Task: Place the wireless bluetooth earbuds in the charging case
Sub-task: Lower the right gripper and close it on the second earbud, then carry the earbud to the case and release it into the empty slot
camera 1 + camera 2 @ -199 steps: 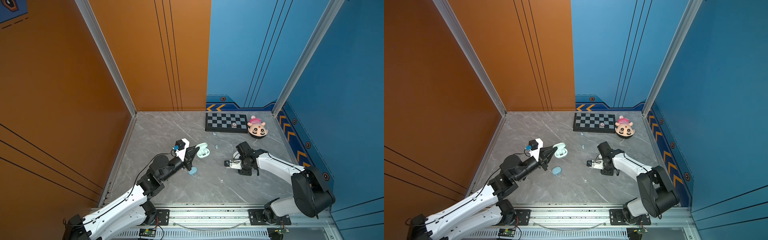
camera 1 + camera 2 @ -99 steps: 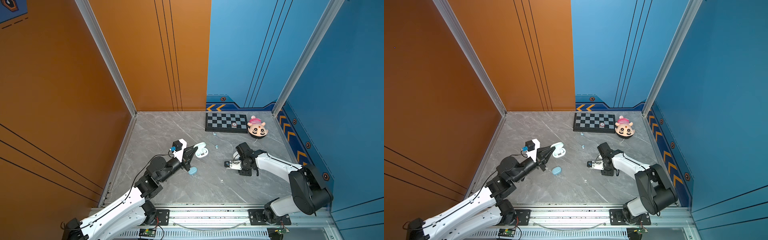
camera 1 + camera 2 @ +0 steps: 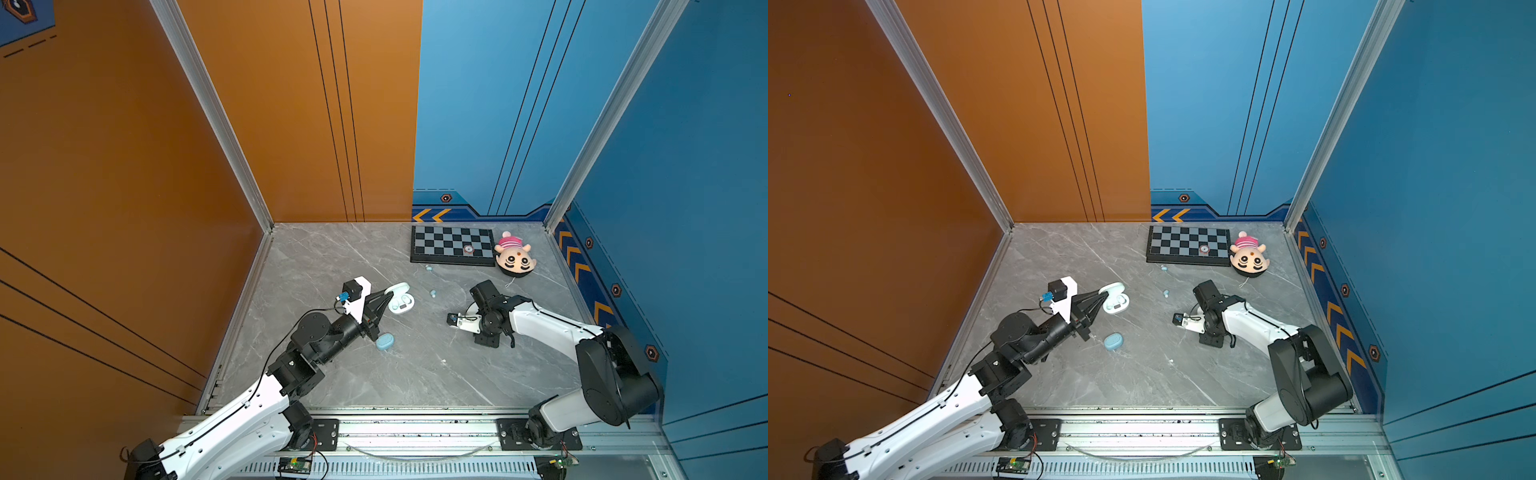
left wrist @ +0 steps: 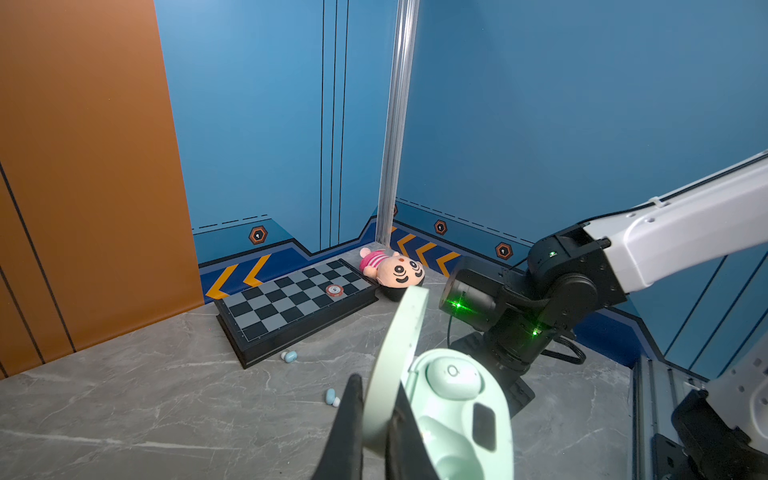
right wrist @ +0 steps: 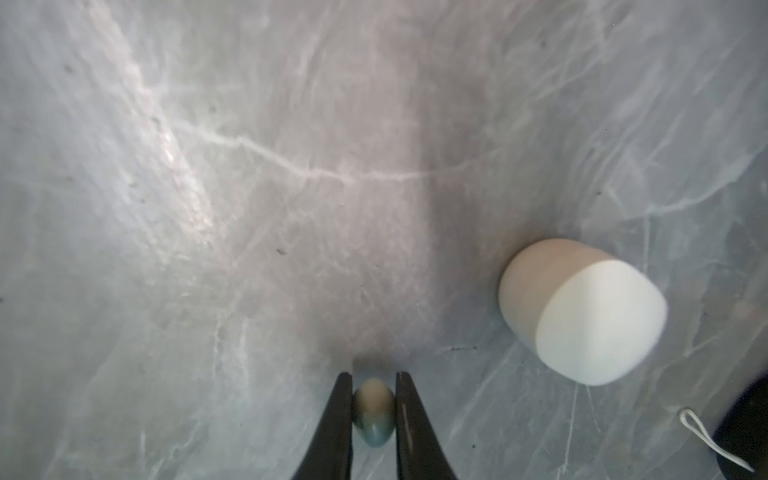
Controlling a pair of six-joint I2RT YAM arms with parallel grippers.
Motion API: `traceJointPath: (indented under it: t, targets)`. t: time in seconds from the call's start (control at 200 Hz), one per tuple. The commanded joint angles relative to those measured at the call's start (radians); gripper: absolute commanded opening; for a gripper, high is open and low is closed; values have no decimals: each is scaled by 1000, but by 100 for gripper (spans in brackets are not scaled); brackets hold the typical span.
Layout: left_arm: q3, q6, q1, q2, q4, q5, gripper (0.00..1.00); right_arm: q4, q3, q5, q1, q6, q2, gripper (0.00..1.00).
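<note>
The charging case's lid is clear of its empty socket, so my right gripper should keep carrying the pale earbud there until it sits inside.
The mint green charging case stands open, and my left gripper is shut on its raised lid. One mint earbud sits in a socket of the case. In both top views the case is left of centre. My right gripper points down at the floor and is shut on a small pale earbud. In the top views its fingertips are hidden under the wrist. Two pale blue earbuds lie loose between the arms.
A closed blue case lies by the left arm. A checkerboard and a plush doll sit at the back right. A white rounded object lies beside the right gripper. Orange and blue walls close in three sides.
The right gripper's fingers have closed in onto the small earbud. The left arm has shifted slightly left with the open case. The right arm has shifted slightly.
</note>
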Motion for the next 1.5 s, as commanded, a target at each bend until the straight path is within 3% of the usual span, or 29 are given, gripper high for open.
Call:
traceJointPath:
  t: [0.0,0.445,0.771,1.136,1.497]
  targets:
    - [-4,-7,10,5,6,-10,0,-60,68,-82,13,156,-86,11]
    - [47,10,10,119,44,-17,0,-129,265,-418,4,896,-309,10]
    - [72,13,8,238,133,-44,0,-103,348,-618,10,1296,-369,10]
    - [129,29,-4,333,167,-30,0,72,402,-623,167,1548,-330,10]
    - [141,39,-26,326,167,-14,0,189,447,-565,255,1599,-221,9]
